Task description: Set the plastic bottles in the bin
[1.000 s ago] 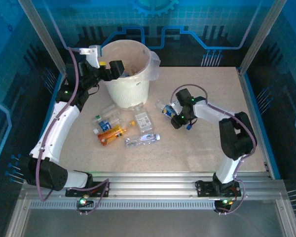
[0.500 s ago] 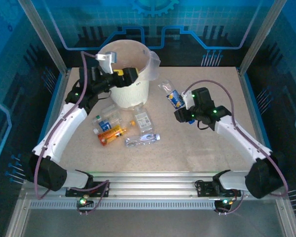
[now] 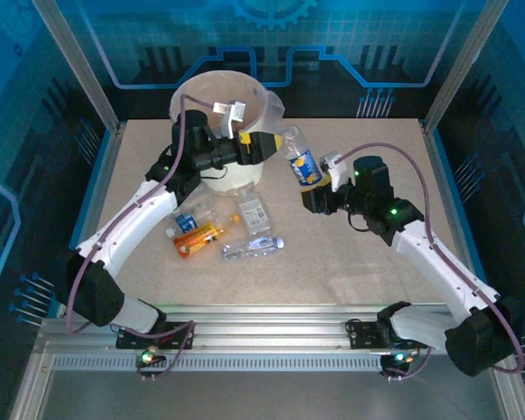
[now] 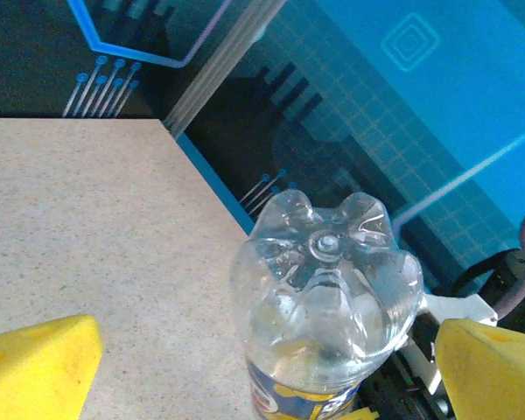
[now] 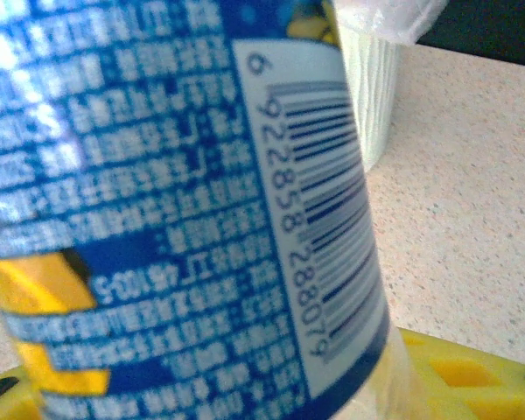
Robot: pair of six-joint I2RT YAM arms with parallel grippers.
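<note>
I can see the bottle in my right gripper (image 3: 304, 164) short of the bin, so next my left gripper grips its clear base (image 3: 292, 138) and brings it over the bin.
A clear plastic bottle with a blue and yellow label (image 3: 300, 163) hangs in the air just right of the bin (image 3: 212, 179), with my right gripper (image 3: 313, 182) shut on its lower part. That label (image 5: 184, 201) is pressed close to the right wrist camera between the yellow fingers (image 5: 472, 372). My left gripper (image 3: 264, 147) stands open in front of the bin's right side, close to the bottle's raised end. In the left wrist view the bottle's clear base (image 4: 328, 284) faces the camera between the wide-apart yellow fingertips (image 4: 35, 367). Several more bottles (image 3: 252, 248) lie on the table.
The loose bottles on the table include an orange one (image 3: 197, 238), a clear one with a blue label (image 3: 191, 219) and a flat clear one (image 3: 254, 213), all in front of the bin. Blue enclosure walls and metal posts (image 3: 459, 66) surround the table.
My right gripper has carried the bottle up and left, close to the bin. My left arm has swung right across the front of the bin toward the bottle, still open.
</note>
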